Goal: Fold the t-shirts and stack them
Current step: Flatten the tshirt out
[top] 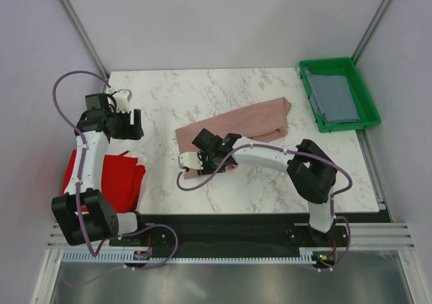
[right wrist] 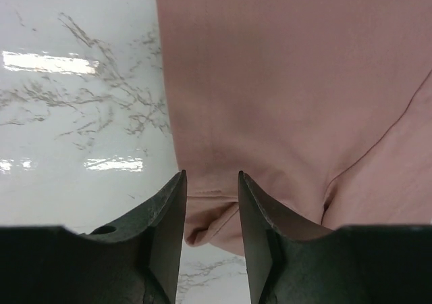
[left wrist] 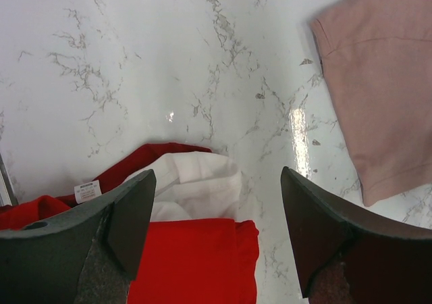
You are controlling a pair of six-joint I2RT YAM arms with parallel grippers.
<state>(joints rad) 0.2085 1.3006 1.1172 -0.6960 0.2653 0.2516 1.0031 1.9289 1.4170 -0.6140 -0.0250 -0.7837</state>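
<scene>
My right gripper's fingers stand open just inside the dusty-pink t-shirt's edge [right wrist: 177, 154]. I keep lowering them until they close on the cloth [right wrist: 213, 171] beside the folded hem.
The dusty-pink t-shirt [top: 236, 125] lies crumpled across the middle of the marble table [top: 169, 94]. My right gripper [top: 187, 161] is low over its near-left corner. In the right wrist view the jaws [right wrist: 210, 175] stand narrowly apart, straddling the shirt's folded hem [right wrist: 216, 213]. The red t-shirt [top: 111, 179] hangs over the table's left edge. My left gripper [top: 129, 123] hovers open and empty above it. The left wrist view [left wrist: 217, 172] shows the red cloth [left wrist: 196, 263] with a white patch [left wrist: 196, 182]. The grey-blue t-shirt [top: 334, 98] lies in the green tray [top: 370, 108].
The green tray stands at the table's back right corner. Metal frame posts [top: 77, 27] rise at the back corners. The pink shirt's sleeve [left wrist: 378, 81] shows at the upper right of the left wrist view. A white label [left wrist: 88, 190] sits on the red shirt.
</scene>
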